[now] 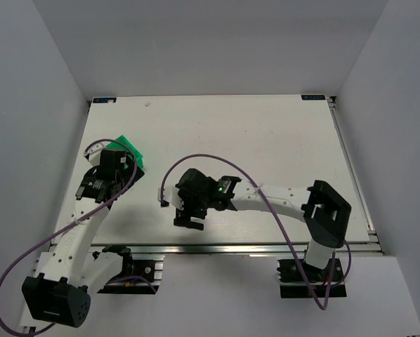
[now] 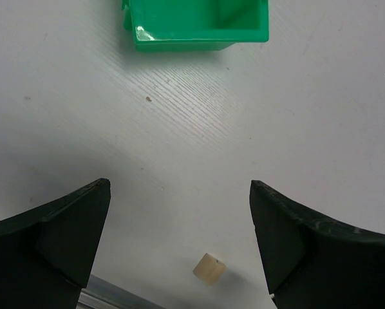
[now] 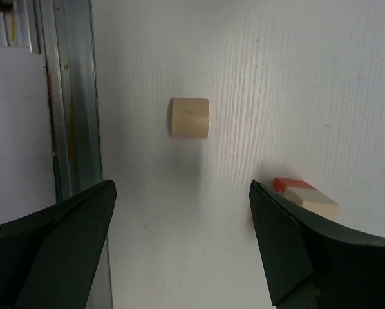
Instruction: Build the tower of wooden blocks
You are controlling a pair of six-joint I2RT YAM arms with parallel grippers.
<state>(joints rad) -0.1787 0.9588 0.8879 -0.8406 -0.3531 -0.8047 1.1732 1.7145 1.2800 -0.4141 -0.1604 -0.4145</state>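
Observation:
Next, my right gripper places the loose beige block point(image 3: 190, 118) on the stack point(image 3: 310, 197), as the block is ahead of it and my left gripper is by the bin.
In the right wrist view, a low stack with a red-orange block under a pale beige block point(image 3: 306, 196) stands on the white table, right beside my right finger and partly hidden by it. A loose pale beige block point(image 3: 190, 118) lies ahead of my right gripper point(image 3: 181, 185), which is open and empty. In the left wrist view my left gripper point(image 2: 179, 187) is open and empty above the table, with the same loose beige block point(image 2: 209, 268) lying between and below its fingers. In the top view the right gripper point(image 1: 184, 214) is at the front middle and the left gripper point(image 1: 117, 165) is by the bin. No grey-brown cube shows.
A green plastic bin point(image 2: 199, 29) stands ahead of the left gripper and also shows in the top view point(image 1: 133, 149). A metal rail point(image 3: 70, 96) runs along the table's near edge, left of the loose block. Grey walls enclose the table.

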